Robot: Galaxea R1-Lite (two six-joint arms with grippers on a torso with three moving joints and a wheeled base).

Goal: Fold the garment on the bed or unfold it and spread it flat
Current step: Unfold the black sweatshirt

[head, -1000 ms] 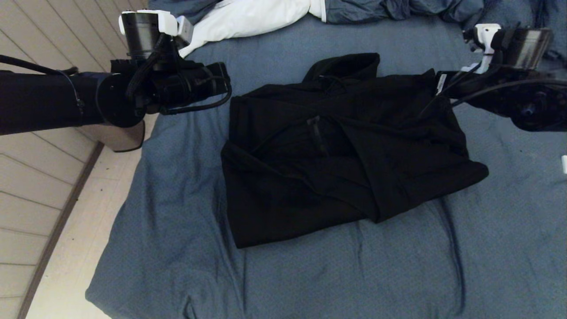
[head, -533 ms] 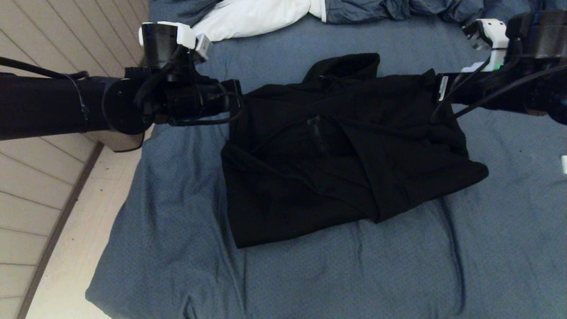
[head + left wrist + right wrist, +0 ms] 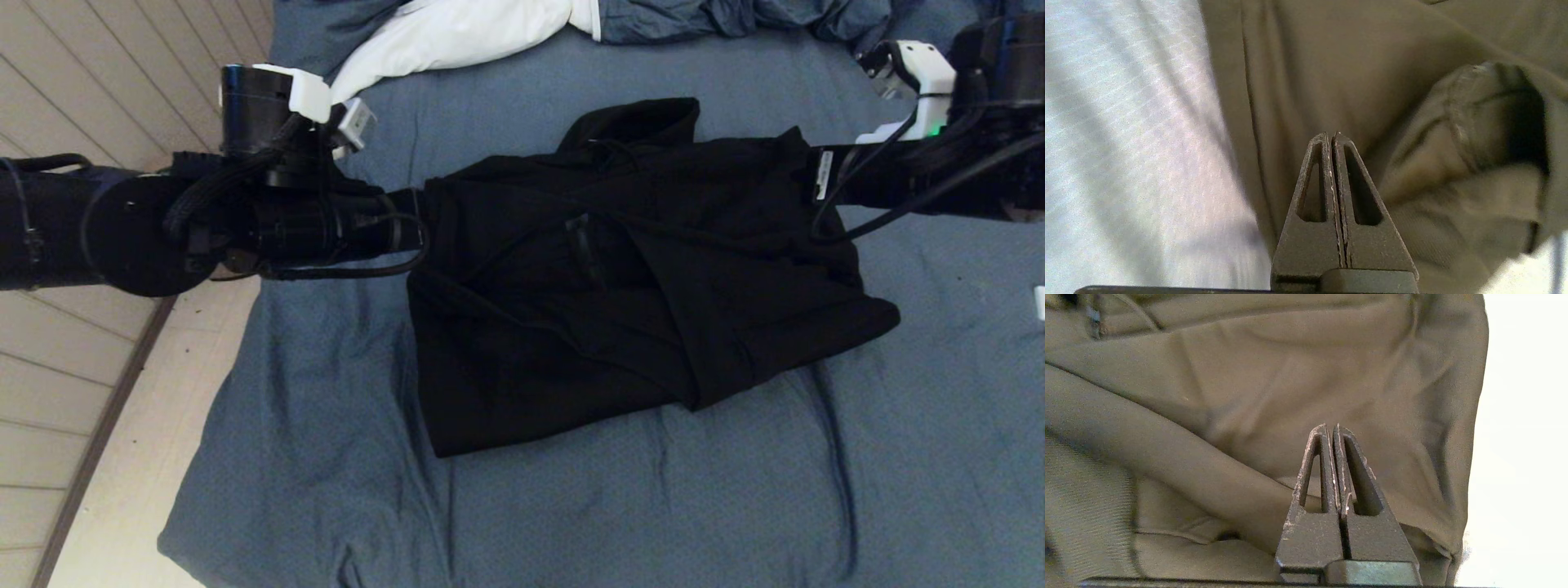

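Observation:
My shut, empty left gripper should open, pinch the ribbed hem (image 3: 1444, 237) and pull it to the near side (image 3: 490, 510), because the hem lies folded back next to the gripper.
The black garment (image 3: 629, 269) lies folded in a compact bundle in the middle of the bed (image 3: 571, 506), hood toward the far side. My left gripper (image 3: 437, 214) reaches in at the bundle's left edge. In the left wrist view it (image 3: 1331, 134) is shut with nothing between its fingers, hovering over the garment (image 3: 1331, 61) beside a sleeve cuff (image 3: 1494, 114). My right gripper (image 3: 798, 163) sits at the far right corner of the bundle. The right wrist view shows it (image 3: 1331, 426) shut and empty above a folded sleeve (image 3: 1167, 457).
A duvet with white lining (image 3: 457, 33) and blue-grey folds (image 3: 735, 16) is bunched along the bed's far side. The bed's left edge drops to a wooden floor (image 3: 98, 367). A small white object (image 3: 1041, 302) shows at the right edge. Open sheet lies in front of the garment.
My left arm has swung in toward the garment's left edge and come nearer. My right arm has shifted slightly away and risen a little, and its gripper has closed. The garment has not moved.

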